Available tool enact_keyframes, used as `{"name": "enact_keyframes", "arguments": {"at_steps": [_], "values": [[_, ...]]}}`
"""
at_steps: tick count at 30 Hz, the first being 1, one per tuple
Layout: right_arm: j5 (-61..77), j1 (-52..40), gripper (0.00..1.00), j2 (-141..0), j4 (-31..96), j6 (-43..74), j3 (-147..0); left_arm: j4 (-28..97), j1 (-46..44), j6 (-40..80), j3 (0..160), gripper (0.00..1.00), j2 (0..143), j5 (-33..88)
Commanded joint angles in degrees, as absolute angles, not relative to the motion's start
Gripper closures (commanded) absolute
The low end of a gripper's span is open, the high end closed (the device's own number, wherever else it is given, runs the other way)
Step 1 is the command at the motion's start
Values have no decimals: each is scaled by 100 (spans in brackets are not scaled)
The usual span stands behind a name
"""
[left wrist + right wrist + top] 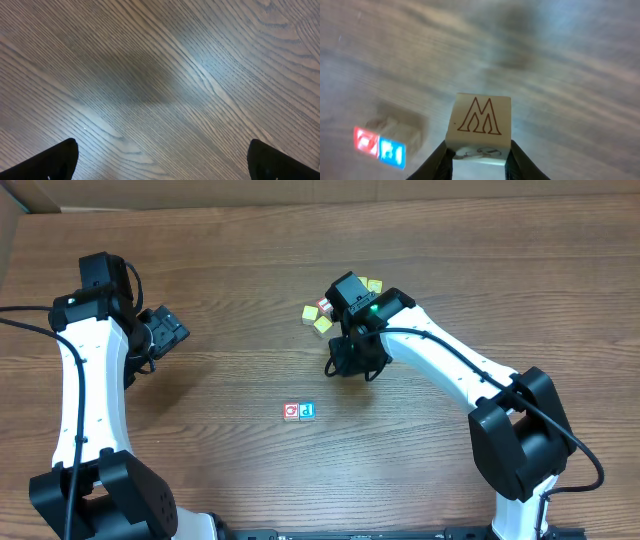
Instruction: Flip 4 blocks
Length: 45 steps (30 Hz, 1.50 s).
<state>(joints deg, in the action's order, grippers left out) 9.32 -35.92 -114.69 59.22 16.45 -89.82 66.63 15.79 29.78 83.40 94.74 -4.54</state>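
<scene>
The whitish block (479,120) is hanging crooked to the blue block. My right gripper should put down the whitish block nearby (337,417) and then push it into line with closed fingers.
My right gripper (479,159) is shut on a pale whitish block (480,120) that carries a brown outlined letter on its upper face, and holds it well above the table. In the overhead view this gripper (354,364) hangs right of centre, and its body hides the held block. A red-framed block (291,411) and a blue block (307,411) sit side by side, touching, at mid-table. They also appear low on the left in the right wrist view, the red one (366,141) beside the blue one (391,151). My left gripper (168,330) stands open over bare wood (162,100), nothing between its fingers.
A small pile of yellow and red-faced cubes (320,315) lies behind the right gripper, with more cubes (373,285) beside the right wrist. The left arm (85,370) stands along the left side. A cardboard edge (10,230) borders the far left corner.
</scene>
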Motion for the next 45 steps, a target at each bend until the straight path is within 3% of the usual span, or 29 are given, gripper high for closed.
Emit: {"name": "enact_keyframes", "arguments": {"at_steps": [1,14,33,41,45], "values": [[1402,-3736,72,-11338,6152,1782,-8967,6665,1577,2891,8372,0,9483,-445],[1190,-4309,71,-11343,6401,2536,-8659,6665,1577,2891,8372,0,9483,-445],[1144,-4355,71,-11349,6005,2578,-8145,6665,1577,2891,8372,0,9483,-445],[1146,-4355,50,-11349,5922,2578,-8145,6665,1577,2891,8372,0,9483,-445],[1149,-4355,47,-11349,5935,2578,-8145,6665,1577,2891,8372,0,9483,-445]]}}
